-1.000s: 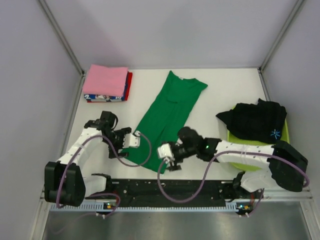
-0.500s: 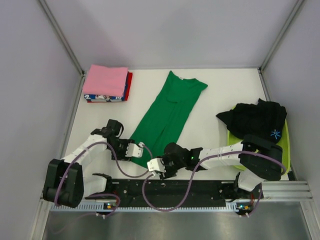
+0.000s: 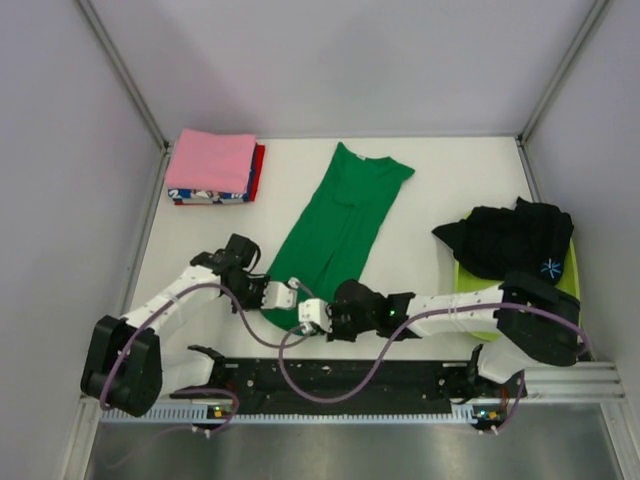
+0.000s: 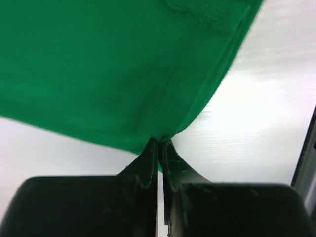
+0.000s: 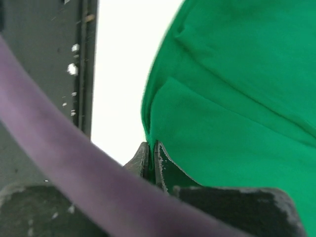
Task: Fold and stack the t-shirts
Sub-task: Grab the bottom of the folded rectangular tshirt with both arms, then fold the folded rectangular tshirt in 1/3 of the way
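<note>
Both hem corners [image 4: 166, 129] are pinched in my grippers, so my left gripper should go on folding the green t-shirt's hem along the t-shirt's strip until the hem lies partway up, still well short of the collar [image 3: 346, 192].
A bright green t-shirt [image 3: 338, 225] lies folded lengthwise into a long strip down the middle of the table, collar end far, hem end near. My left gripper [image 3: 281, 295] is shut on the hem's left corner; its wrist view shows green cloth [image 4: 123, 74] pinched between the jaws. My right gripper [image 3: 309, 318] is shut on the hem's near corner, with green cloth [image 5: 232, 123] caught at its tips. A black t-shirt [image 3: 510, 240] with a small blue mark lies heaped at the right. A folded stack [image 3: 214, 166], pink on top of red and blue-white printed tees, sits far left.
A lime-green tub [image 3: 572, 285] lies under the black t-shirt at the right edge. Grey walls close in the table on three sides. A black rail [image 3: 340, 378] with the arm bases runs along the near edge. A purple cable [image 5: 74, 163] crosses the right wrist view.
Both grippers moved in toward the green t-shirt's near hem and went from open to shut on it. The right arm reached further left.
</note>
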